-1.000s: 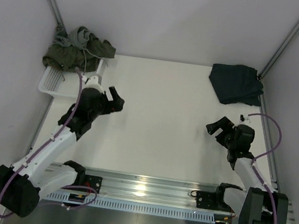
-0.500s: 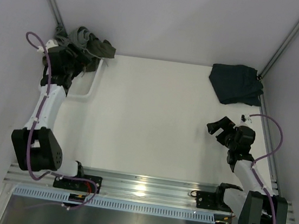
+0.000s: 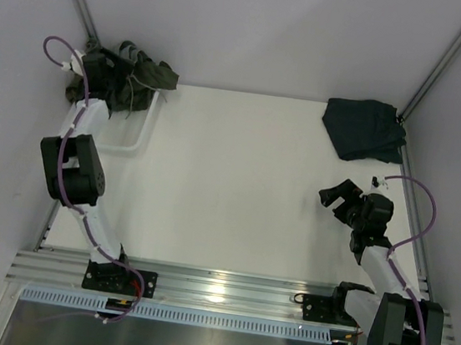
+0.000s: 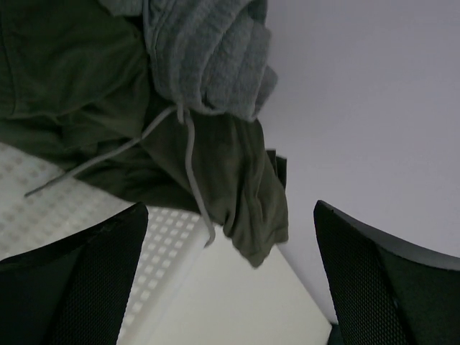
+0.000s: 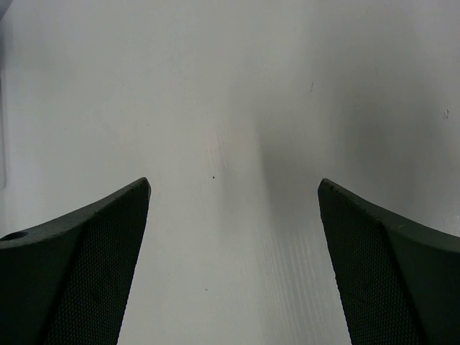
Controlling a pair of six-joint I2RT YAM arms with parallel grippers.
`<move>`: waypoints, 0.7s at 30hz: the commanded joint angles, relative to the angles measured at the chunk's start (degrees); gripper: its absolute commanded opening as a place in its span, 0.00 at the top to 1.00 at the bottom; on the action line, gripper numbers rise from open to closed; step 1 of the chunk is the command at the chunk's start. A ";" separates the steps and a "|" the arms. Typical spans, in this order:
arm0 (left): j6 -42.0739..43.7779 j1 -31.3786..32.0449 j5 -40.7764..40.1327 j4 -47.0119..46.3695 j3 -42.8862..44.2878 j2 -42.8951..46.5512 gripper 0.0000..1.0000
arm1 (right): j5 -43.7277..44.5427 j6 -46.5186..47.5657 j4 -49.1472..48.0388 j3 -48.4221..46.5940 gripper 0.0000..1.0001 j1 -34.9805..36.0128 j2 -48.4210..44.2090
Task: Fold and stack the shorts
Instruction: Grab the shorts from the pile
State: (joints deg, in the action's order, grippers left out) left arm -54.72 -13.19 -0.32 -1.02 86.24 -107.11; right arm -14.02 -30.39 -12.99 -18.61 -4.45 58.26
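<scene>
The light grey shorts (image 4: 210, 59) will come away by themselves when I lift them, because they lie loosely on top of the olive green shorts (image 3: 159, 74).
The olive green shorts (image 3: 154, 73) and the light grey shorts (image 3: 130, 52) lie bunched together in the white mesh basket (image 3: 138, 136) at the far left corner. My left gripper (image 3: 116, 89) is open just above this pile. In the left wrist view the olive shorts (image 4: 72, 86), the grey shorts (image 4: 208, 57) and a grey drawstring (image 4: 190, 165) hang ahead of the open gripper (image 4: 230, 287), with nothing between the fingers. The navy shorts (image 3: 362, 128) lie folded at the far right. My right gripper (image 3: 337, 196) is open and empty over bare table, as its wrist view shows (image 5: 233, 251).
The basket's mesh (image 4: 86, 215) shows under the pile. White walls close in the table at the back and on both sides. The arm bases and a metal rail (image 3: 216, 293) run along the near edge.
My left arm has swung from the left middle of the table to the far left corner, and its gripper now hangs over the shorts in the basket. The right arm has barely moved.
</scene>
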 commanded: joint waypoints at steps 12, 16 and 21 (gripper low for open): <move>-9.61 -0.61 -4.17 3.03 40.49 -33.31 0.06 | 1.63 0.51 -2.12 -0.55 0.00 1.28 0.71; -13.83 -1.05 -2.76 2.43 42.97 -36.50 0.29 | 1.80 0.51 -1.77 -1.08 0.01 1.37 1.42; -12.26 -1.31 -1.09 -1.88 43.31 -35.54 1.00 | 2.16 0.42 -1.68 -1.16 0.00 1.46 1.51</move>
State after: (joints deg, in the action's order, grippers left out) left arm -66.87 -13.72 -2.83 0.91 126.56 -143.59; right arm -13.13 -30.39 -13.30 -18.61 -3.36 59.51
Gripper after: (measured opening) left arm 0.053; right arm 0.993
